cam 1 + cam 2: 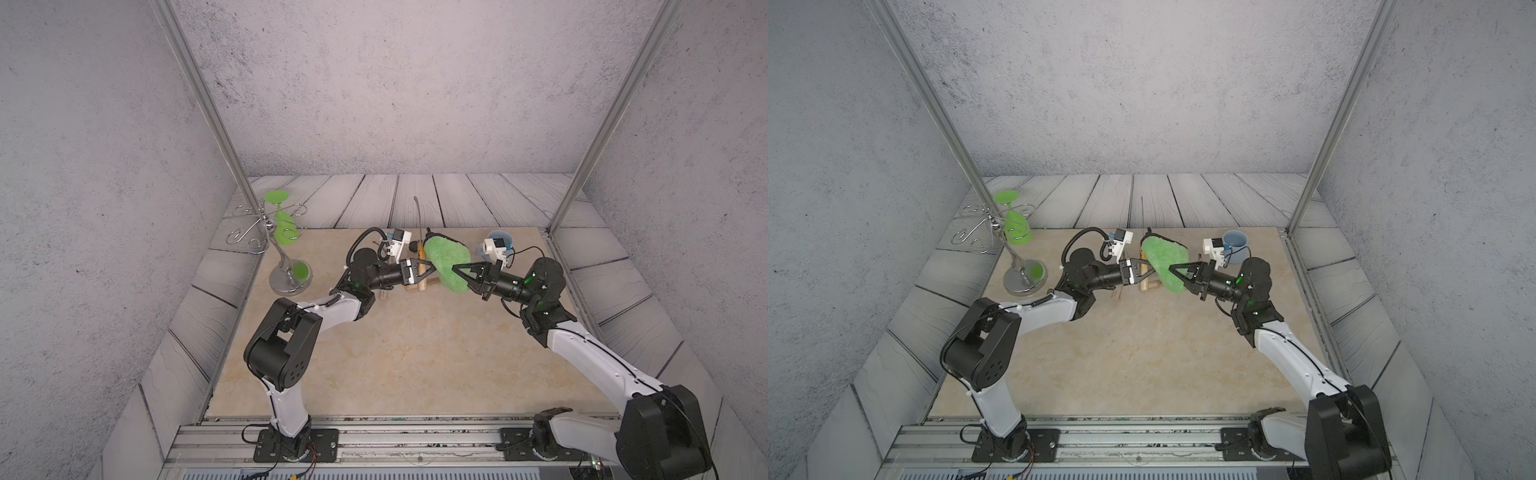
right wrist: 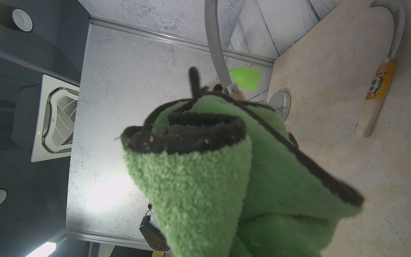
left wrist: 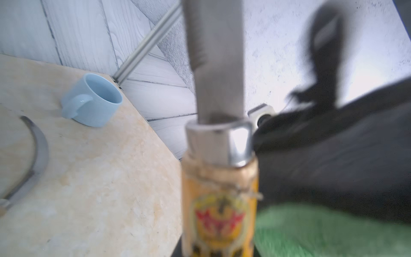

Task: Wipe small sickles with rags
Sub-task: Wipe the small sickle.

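The robot's right gripper has the held sickle's blade free of the green rag, so it should keep going down to the open table top [image 1: 474, 328] and release the rag there.
My left gripper [image 1: 427, 269] is shut on the labelled pale handle [image 3: 220, 211] of a small sickle, held above the table. Its grey blade [image 1: 417, 216] points up and away [image 3: 218, 55]. My right gripper [image 1: 456, 268] is shut on the green fluffy rag [image 1: 446, 264], which is bunched and dark-edged [image 2: 211, 178]. The rag presses against the held sickle near the base of the blade [image 2: 216, 44]. A second sickle with a labelled handle [image 2: 380, 82] lies flat on the table, and pale handles [image 1: 419, 286] show under the grippers. Both sets of jaws are hidden in the wrist views.
A blue mug [image 1: 1235, 241] stands at the back right of the beige table top [image 1: 415, 365]. A chrome stand [image 1: 289, 278] at the back left holds a hanging green goblet [image 1: 284, 230]. Metal frame posts [image 1: 582, 183] rise at the back corners.
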Available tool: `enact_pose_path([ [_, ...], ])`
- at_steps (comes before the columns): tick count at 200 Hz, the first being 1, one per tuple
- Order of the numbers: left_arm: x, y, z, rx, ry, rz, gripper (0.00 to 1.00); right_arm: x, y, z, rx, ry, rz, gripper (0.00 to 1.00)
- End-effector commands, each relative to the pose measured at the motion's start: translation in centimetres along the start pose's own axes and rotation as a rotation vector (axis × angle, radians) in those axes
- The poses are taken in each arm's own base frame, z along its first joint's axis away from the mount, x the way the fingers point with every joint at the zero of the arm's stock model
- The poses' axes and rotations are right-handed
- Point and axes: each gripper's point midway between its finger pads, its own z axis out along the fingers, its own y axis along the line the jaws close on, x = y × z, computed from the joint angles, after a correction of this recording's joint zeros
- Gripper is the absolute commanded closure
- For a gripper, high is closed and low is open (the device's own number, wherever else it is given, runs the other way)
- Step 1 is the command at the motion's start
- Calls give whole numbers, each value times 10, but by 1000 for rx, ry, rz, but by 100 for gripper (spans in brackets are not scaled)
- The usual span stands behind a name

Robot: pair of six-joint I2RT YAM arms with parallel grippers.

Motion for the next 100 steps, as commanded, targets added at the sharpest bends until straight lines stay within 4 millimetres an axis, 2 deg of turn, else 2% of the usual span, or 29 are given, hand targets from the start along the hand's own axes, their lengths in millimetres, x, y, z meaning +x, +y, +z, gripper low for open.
enact_pose_path([
  [1, -17, -23, -9, 48, -61, 53, 100, 12, 7, -7, 7, 34, -42, 95],
  [40, -17, -27, -18, 58, -80, 42, 100, 11, 0, -18, 54, 18, -48, 95],
  [100, 6, -43, -36, 54, -57, 45, 100, -2, -30, -33, 140, -18, -31, 94],
])
